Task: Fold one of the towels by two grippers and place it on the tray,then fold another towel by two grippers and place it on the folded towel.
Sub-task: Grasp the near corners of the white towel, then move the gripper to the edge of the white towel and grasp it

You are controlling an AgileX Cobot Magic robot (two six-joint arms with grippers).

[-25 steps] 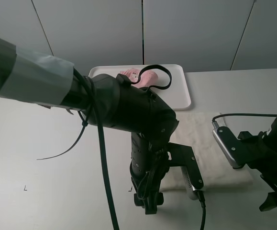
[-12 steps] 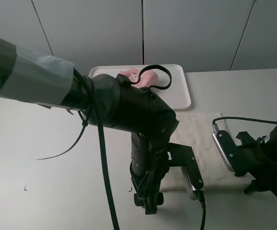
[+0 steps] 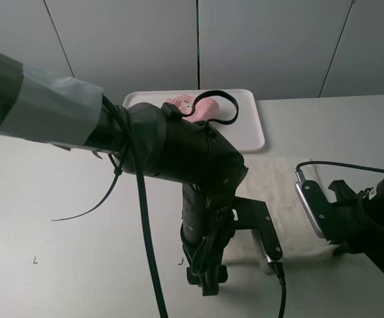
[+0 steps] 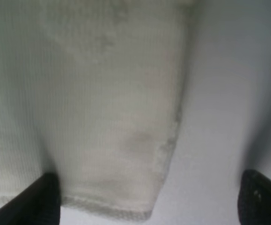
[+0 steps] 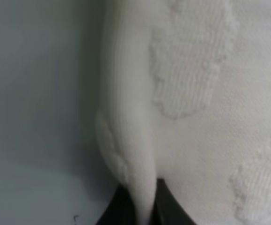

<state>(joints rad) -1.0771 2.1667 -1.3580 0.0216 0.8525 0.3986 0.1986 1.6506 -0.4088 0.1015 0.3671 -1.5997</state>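
My left gripper is above the cream towel's corner [image 4: 143,211], which lies loose. My right gripper should keep pinching while my left gripper closes on that corner [image 4: 128,199] before the fold.
The cream-white towel [image 3: 281,192] lies flat on the table in front of the tray [image 3: 253,129]. The pale pink towel [image 3: 203,106] rests folded on the tray, partly hidden by my left arm. My left gripper [image 4: 154,204] is open and low over the cream towel's [image 4: 102,108] near left corner, one fingertip [image 4: 44,197] on the cloth and the other on bare table. In the exterior high view the left gripper [image 3: 205,278] covers that corner. My right gripper [image 5: 143,211] is shut on the cream towel's [image 5: 196,93] pinched edge, at its near right corner [image 3: 334,246].
The grey-white table [image 3: 59,218] runs wide to the left and to the far right of the tray. A loose black cable [image 3: 142,218] hangs off the left arm, and another loops over the tray. Grey wall panels stand behind the table.
My right gripper has shifted only slightly at the cream towel's near right corner and gone from open to shut on it. The left arm has not moved.
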